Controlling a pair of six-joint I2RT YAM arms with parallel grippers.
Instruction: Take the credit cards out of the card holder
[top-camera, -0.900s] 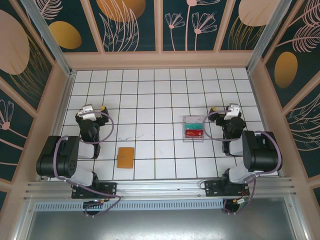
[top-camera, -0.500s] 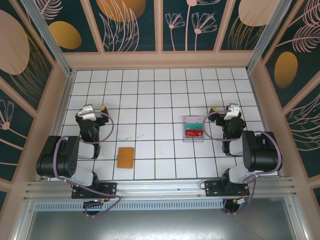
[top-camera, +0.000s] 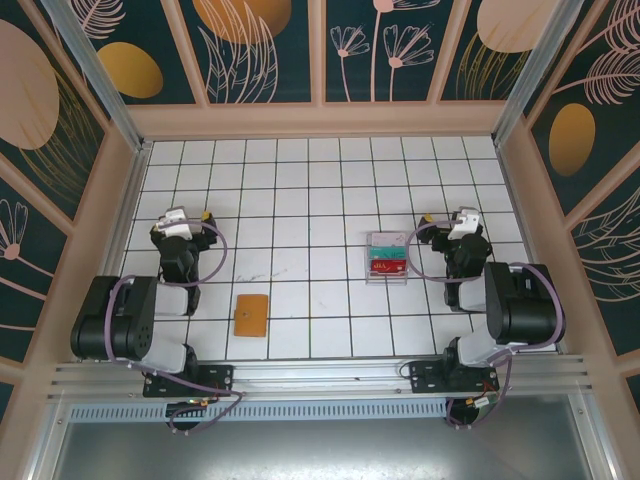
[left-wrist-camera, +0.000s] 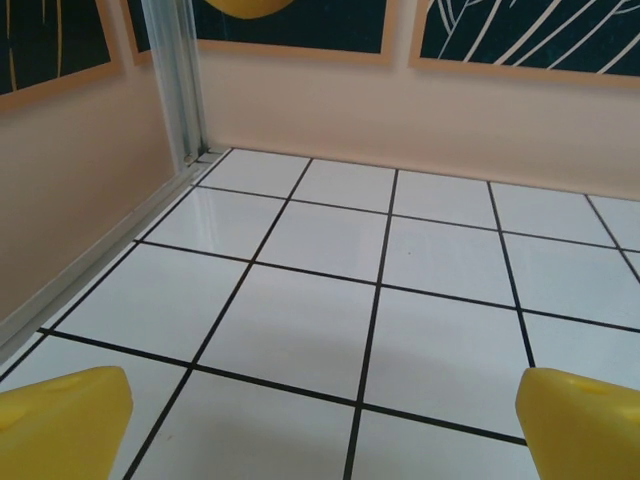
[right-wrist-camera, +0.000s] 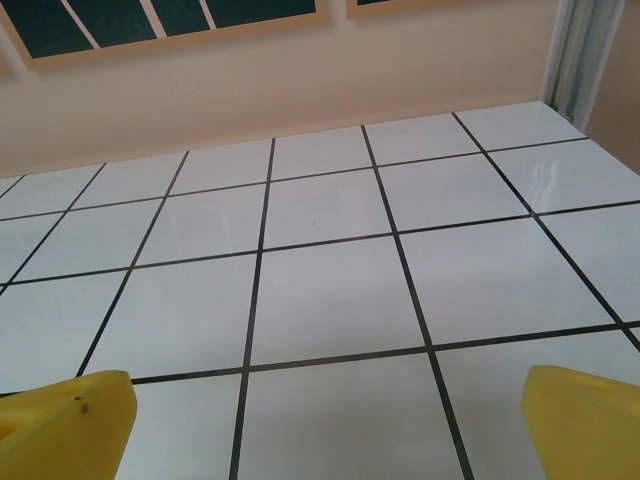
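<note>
My left gripper is open and the tiles from gripper to holder (top-camera: 226, 266) are clear, so it should keep moving toward the card holder (top-camera: 251, 315) until its fingers hang over it.
The card holder (top-camera: 250, 314), a small tan-orange wallet, lies shut and flat on the white tiled table (top-camera: 310, 190), near the front, left of centre. The credit cards seem to be in a clear plastic box. My left gripper (top-camera: 178, 222) hovers behind and to the left of the holder, well apart from it. In the left wrist view that gripper (left-wrist-camera: 325, 425) is open, its yellow fingertips (left-wrist-camera: 60, 420) wide apart over bare tile. My right gripper (top-camera: 463, 222) is at the right side, far from the holder. It is open too (right-wrist-camera: 330, 425), with nothing between its yellow fingertips (right-wrist-camera: 585, 420).
A clear plastic box (top-camera: 387, 257) with red and teal contents sits just left of the right gripper. Peach walls (top-camera: 320, 120) enclose the table on three sides. A metal post (left-wrist-camera: 180, 80) stands in the far left corner.
The left arm has shifted slightly to the left. The right arm, the card holder and the box have not moved.
</note>
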